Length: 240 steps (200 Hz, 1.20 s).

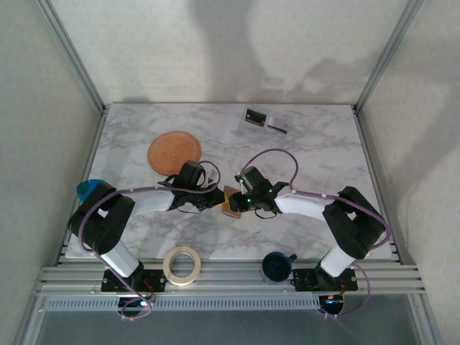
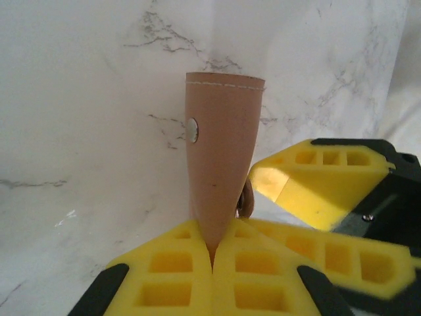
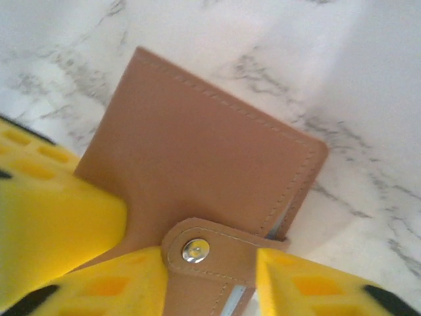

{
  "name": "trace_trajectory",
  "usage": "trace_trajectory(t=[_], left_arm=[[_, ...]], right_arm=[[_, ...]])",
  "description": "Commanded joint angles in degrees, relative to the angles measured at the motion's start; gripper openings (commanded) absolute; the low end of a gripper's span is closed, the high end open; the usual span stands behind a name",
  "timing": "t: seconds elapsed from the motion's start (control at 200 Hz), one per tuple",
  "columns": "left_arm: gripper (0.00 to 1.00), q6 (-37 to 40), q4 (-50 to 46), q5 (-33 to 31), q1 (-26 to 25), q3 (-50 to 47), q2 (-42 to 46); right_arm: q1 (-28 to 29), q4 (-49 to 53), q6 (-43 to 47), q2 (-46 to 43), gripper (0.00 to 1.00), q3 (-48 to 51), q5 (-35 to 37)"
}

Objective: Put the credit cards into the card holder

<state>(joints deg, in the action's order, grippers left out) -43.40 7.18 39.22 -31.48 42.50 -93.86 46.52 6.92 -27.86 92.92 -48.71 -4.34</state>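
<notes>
My left gripper is squeezing the card holder's covers [image 2: 216, 214] together. It should open and move away once my right gripper pulls the snap tab [image 3: 220, 251] aside.
The tan leather card holder [image 1: 230, 205] stands on edge at mid-table between both grippers. My left gripper [image 1: 219, 201] is shut on its lower edge; in the left wrist view the leather [image 2: 220, 145] rises from between the closed fingers [image 2: 212, 260]. My right gripper [image 1: 238, 199] is open, and its fingers straddle the snap tab [image 3: 195, 250] on the holder's face [image 3: 210, 145] without closing on it. The right gripper's yellow fingers [image 2: 316, 181] also show beside the leather. A dark credit card [image 1: 254, 116] and a whitish one [image 1: 277, 127] lie at the back of the table. The teal card is out of view.
A large round orange-brown disc [image 1: 174, 152] lies at back left. A tape roll [image 1: 182, 264] and a dark blue cup [image 1: 275, 266] sit at the near edge, and a blue object [image 1: 89, 188] at the left edge. Frame posts and walls enclose the marble table [image 1: 316, 158].
</notes>
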Motion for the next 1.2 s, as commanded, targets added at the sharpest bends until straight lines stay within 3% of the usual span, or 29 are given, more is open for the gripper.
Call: trace_trajectory(t=[0.0,0.12,0.21,0.476,0.626,0.651,0.696,0.746,0.916,1.056,1.101,1.151,1.161,1.196], left_arm=[[0.00,-0.3,2.7,4.7,-1.2,1.5,1.2],[0.00,-0.1,2.7,4.0,-1.2,1.2,1.5],[0.00,0.9,1.6,4.1,-1.2,1.7,0.6],[0.00,2.5,-0.4,1.4,-0.6,1.2,0.3],[0.00,2.3,0.5,0.2,-0.3,0.0,0.5],[0.07,2.3,0.5,0.3,-0.3,0.2,0.2],[0.28,2.9,-0.3,0.4,-0.3,0.9,-0.5],[0.39,4.1,-2.2,-0.3,-0.3,1.8,-1.0],[0.56,5.0,-2.4,-0.5,0.4,2.4,0.2],[0.59,7.1,-4.9,-0.9,1.4,3.7,1.1],[0.59,7.1,-4.8,-1.2,2.1,3.6,1.5],[0.59,7.0,-5.0,-1.0,3.1,3.6,1.4],[0.59,7.0,-5.1,-1.1,3.2,3.6,1.4],[0.58,7.3,-5.8,-1.0,3.7,3.6,1.2]], right_arm=[[0.3,4.2,-2.9,2.2,0.28,-1.3,13.7],[0.4,8.3,-3.5,2.8,0.19,-3.0,17.2],[0.3,9.5,-5.6,2.0,0.00,-2.1,20.3],[0.0,15.2,-9.8,-0.2,0.00,-1.1,25.0],[-1.8,15.3,-7.8,-2.0,0.00,0.0,22.9],[-1.9,14.4,-7.5,-2.8,0.00,0.6,21.6],[-2.0,12.0,-6.7,-4.6,0.00,1.8,18.7],[-2.0,9.2,-5.6,-6.6,0.00,3.0,14.8],[-1.9,5.4,-0.6,-14.5,0.00,2.8,3.6],[-1.9,4.0,1.6,-16.4,0.00,1.0,-3.4],[-1.9,5.9,2.0,-16.0,0.00,-0.5,-2.8],[-1.9,10.5,0.4,-15.2,0.00,-2.3,3.2],[-1.9,11.4,0.1,-15.0,0.03,-2.4,4.4],[-2.3,13.4,-0.5,-14.0,0.29,-2.9,7.4]])
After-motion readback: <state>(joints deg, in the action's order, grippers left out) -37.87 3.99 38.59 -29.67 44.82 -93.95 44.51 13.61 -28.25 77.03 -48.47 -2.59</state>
